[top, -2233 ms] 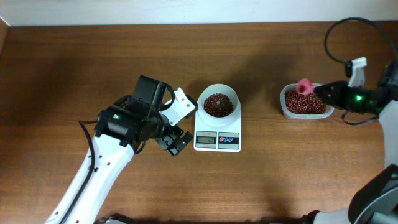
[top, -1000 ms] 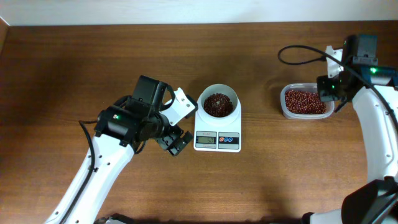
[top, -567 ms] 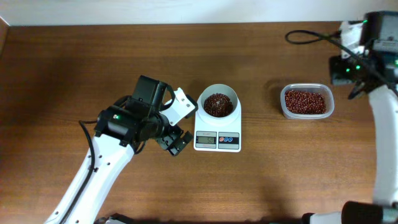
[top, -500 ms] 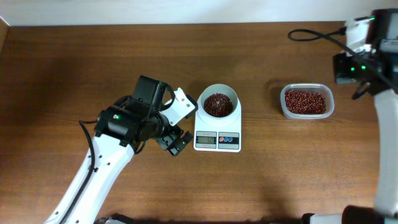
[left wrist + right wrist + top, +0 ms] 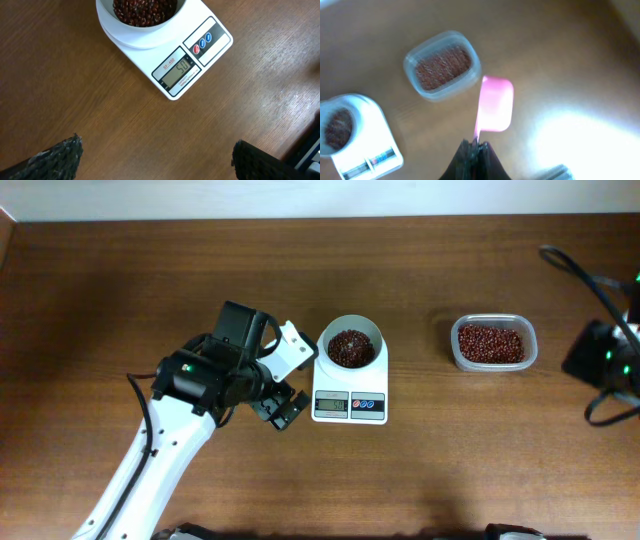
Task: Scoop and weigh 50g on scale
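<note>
The scale's display [image 5: 177, 72] already shows 50g, and more beans would go over that, so my right gripper should put the pink scoop down in front of the bean tub.
The white scale [image 5: 349, 406] stands mid-table with a white bowl [image 5: 350, 348] of red-brown beans [image 5: 350, 347] on it. In the left wrist view the scale [image 5: 200, 55] has a lit display [image 5: 178, 70]. My left gripper [image 5: 294, 379] hovers just left of the scale, open and empty, its fingertips [image 5: 59, 156] wide apart over bare wood. My right gripper [image 5: 476, 144] is shut on the handle of a pink scoop [image 5: 496, 110], held high to the right of the bean tub [image 5: 442, 65]. That view is blurred and does not reveal the scoop's contents.
A clear plastic tub [image 5: 492, 343] of beans sits right of the scale. The right arm [image 5: 605, 360] is at the table's right edge with a black cable [image 5: 590, 275] looping behind it. The left arm [image 5: 170, 430] stretches from the front left.
The right arm has swung away from the tub, first to the back right, then out to the right edge and up, carrying the scoop. The left arm has not moved.
</note>
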Motion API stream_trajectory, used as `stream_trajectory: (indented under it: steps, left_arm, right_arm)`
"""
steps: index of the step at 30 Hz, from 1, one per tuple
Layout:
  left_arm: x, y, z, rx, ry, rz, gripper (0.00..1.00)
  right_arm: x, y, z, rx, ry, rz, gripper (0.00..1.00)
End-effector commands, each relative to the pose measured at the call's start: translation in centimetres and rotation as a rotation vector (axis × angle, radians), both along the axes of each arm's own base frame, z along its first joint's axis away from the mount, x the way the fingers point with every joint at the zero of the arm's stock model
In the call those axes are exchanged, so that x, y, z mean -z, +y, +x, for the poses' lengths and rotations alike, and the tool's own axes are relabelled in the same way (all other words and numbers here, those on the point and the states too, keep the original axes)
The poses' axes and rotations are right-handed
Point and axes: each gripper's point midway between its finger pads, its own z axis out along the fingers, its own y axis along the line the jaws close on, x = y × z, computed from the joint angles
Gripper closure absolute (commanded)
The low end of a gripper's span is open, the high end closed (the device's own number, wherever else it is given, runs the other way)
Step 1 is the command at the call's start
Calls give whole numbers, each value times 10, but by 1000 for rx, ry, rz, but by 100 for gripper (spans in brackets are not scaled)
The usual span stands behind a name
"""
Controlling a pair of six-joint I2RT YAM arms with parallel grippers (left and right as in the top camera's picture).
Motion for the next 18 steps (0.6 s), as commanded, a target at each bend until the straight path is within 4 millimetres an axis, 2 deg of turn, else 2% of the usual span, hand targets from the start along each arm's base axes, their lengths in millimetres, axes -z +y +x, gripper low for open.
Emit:
stream_trajectory:
  steps: [1, 5, 10, 13, 18]
  left_arm:
    - [-4, -3, -4, 3, -5, -20, 1]
    - [-4, -3, -4, 3, -5, -20, 1]
    - [-4, -3, -4, 3, -6, -20, 1]
    - [-4, -3, -4, 3, -6, -20, 1]
    - [-4, -3, -4, 3, -6, -20, 1]
  right_arm:
    - [3, -10, -15, 232, -18, 24, 96]
    - [14, -10, -15, 237, 14, 24, 96]
    - [36, -12, -3, 240, 33, 26, 96]
    - [58, -12, 4, 240, 60, 25, 96]
    - [112, -10, 4, 236, 160, 39, 96]
